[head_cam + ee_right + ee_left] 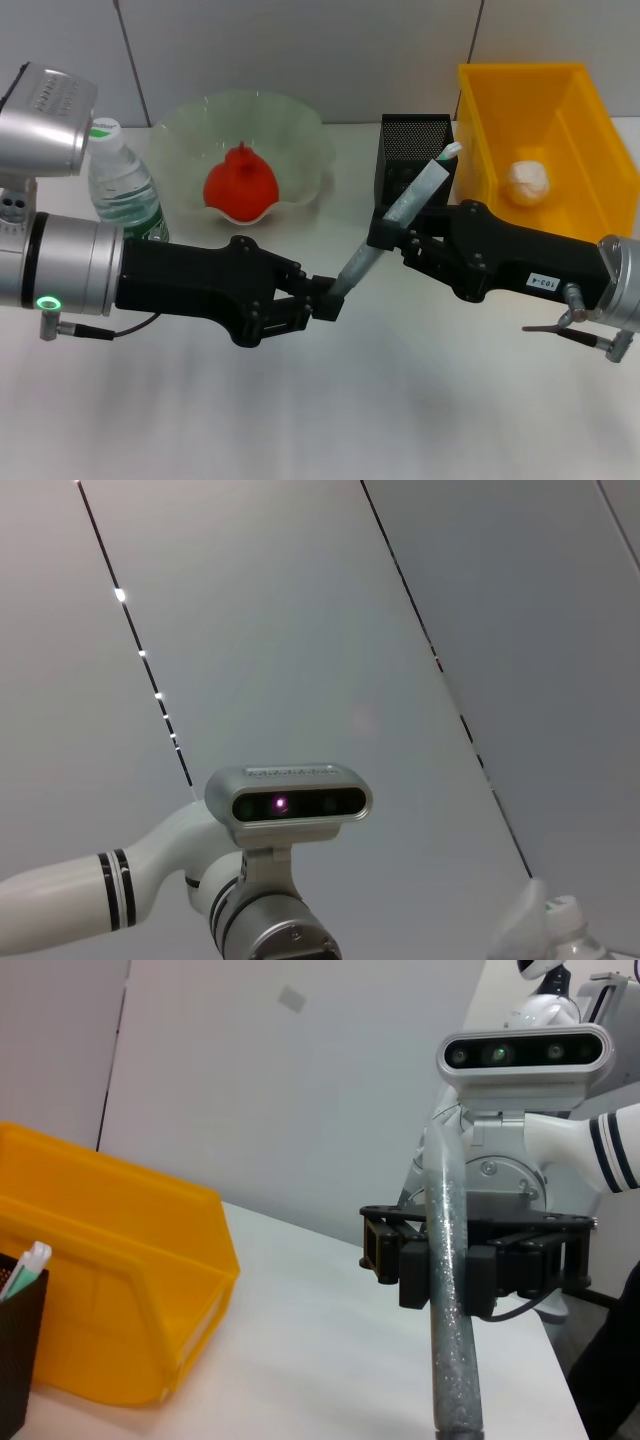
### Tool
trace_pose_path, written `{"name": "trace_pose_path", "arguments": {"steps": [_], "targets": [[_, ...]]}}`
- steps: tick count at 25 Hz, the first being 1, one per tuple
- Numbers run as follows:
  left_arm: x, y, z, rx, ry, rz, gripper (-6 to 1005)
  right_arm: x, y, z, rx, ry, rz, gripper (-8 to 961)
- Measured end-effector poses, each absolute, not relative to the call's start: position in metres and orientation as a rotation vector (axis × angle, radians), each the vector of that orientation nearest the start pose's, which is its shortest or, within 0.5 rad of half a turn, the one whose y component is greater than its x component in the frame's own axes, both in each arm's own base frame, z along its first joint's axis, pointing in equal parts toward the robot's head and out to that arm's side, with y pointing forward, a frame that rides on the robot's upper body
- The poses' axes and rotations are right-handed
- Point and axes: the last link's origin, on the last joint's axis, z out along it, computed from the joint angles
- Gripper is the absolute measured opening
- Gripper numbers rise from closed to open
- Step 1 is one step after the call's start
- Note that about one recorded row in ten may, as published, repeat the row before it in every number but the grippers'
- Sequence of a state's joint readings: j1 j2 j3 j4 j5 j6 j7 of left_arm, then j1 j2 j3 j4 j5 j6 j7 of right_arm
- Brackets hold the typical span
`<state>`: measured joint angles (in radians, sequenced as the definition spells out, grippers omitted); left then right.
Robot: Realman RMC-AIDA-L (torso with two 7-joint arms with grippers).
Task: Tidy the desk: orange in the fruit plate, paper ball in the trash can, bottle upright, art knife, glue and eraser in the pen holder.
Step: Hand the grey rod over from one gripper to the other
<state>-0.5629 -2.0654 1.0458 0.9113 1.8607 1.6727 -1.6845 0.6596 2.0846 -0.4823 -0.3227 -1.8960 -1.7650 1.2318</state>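
Observation:
Next, my left gripper opens and moves back before my right gripper lowers the glue into the pen holder [416, 135], because my left gripper is holding the glue's lower end [347, 278].
A long grey glitter glue [400, 215] tube slants above the desk between both arms. My left gripper [335, 292] is shut on its lower end. Higher up, my right gripper [388, 236] clamps the middle of the tube; in the left wrist view its fingers [415, 1272] press the glue [447, 1210] from both sides. Just behind stands the black mesh pen holder [412, 135], with a white-green tool [449, 151] sticking out. The orange [242, 183] lies in the fruit plate [300, 125]. The bottle [122, 185] stands upright. The paper ball [527, 182] rests in the yellow trash can [590, 130].
The pen holder [12, 1360] and the trash can [120, 1260] sit side by side at the back right. The fruit plate and bottle occupy the back left. White desk [330, 420] stretches in front of both arms.

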Motion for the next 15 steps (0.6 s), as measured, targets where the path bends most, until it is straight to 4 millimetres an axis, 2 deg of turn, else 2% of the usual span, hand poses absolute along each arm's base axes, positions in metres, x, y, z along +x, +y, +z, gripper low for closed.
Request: {"name": "trace_pose_path", "arguments": {"steps": [6, 11, 15], "targets": [[-0.188, 0.332, 0.003, -3.018, -0.584, -0.677, 177, 0.209, 0.321, -0.02, -2.672, 0.591, 1.339, 151], [-0.187, 0.332, 0.003, -3.019, -0.608, -0.684, 403, 0.209, 0.322, -0.019, -2.669, 0.591, 1.341, 150], [-0.195, 0.335, 0.012, -2.962, -0.633, -0.703, 536, 0.212, 0.322, -0.015, -2.659, 0.581, 1.335, 143]]}}
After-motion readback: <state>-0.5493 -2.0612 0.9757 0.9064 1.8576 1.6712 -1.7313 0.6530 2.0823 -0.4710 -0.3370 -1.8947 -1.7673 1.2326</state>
